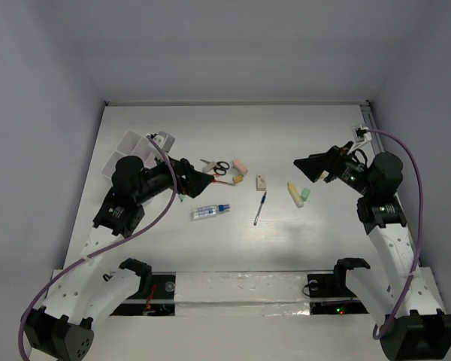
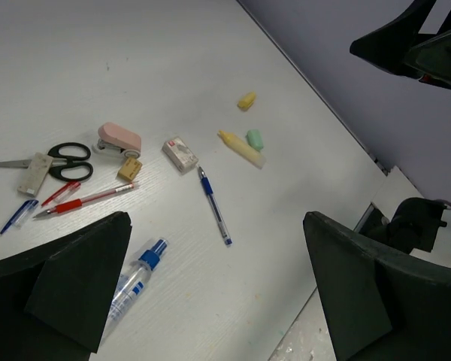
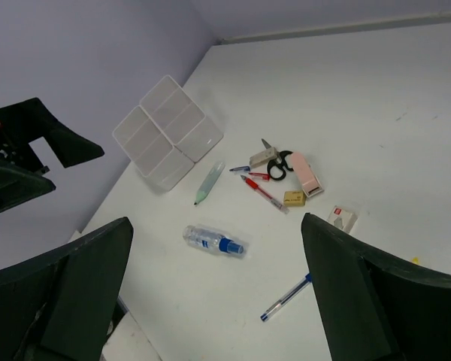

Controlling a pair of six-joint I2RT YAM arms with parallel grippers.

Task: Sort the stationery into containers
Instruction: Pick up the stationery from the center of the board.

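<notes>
My left gripper should continue to move down open toward the blue collar (image 1: 221,208) until its fingers are on both sides of it, then close, as the clear spray bottle (image 1: 204,213) lies clear of the red pen.
The white organiser box (image 1: 128,150) stands at the back left, partly hidden by my left arm; the right wrist view shows it empty (image 3: 167,131). Mid-table lie black-handled scissors (image 1: 218,166), a pink stapler (image 1: 240,163), a tan eraser (image 1: 238,180), a blue pen (image 1: 261,208), a clear spray bottle with a blue label (image 1: 210,212), a red pen (image 2: 86,201), a pale green marker (image 3: 209,182), and a green marker cap (image 1: 305,195). My left gripper (image 1: 207,180) hovers open above the scissors area. My right gripper (image 1: 302,165) hovers open and empty above the green eraser.
A small white box with a red mark (image 1: 261,182) lies beside the tan eraser. A yellow marker (image 1: 294,193) lies next to the green eraser, and a small yellow object (image 2: 246,100) lies beyond them. Grey walls enclose the table on three sides.
</notes>
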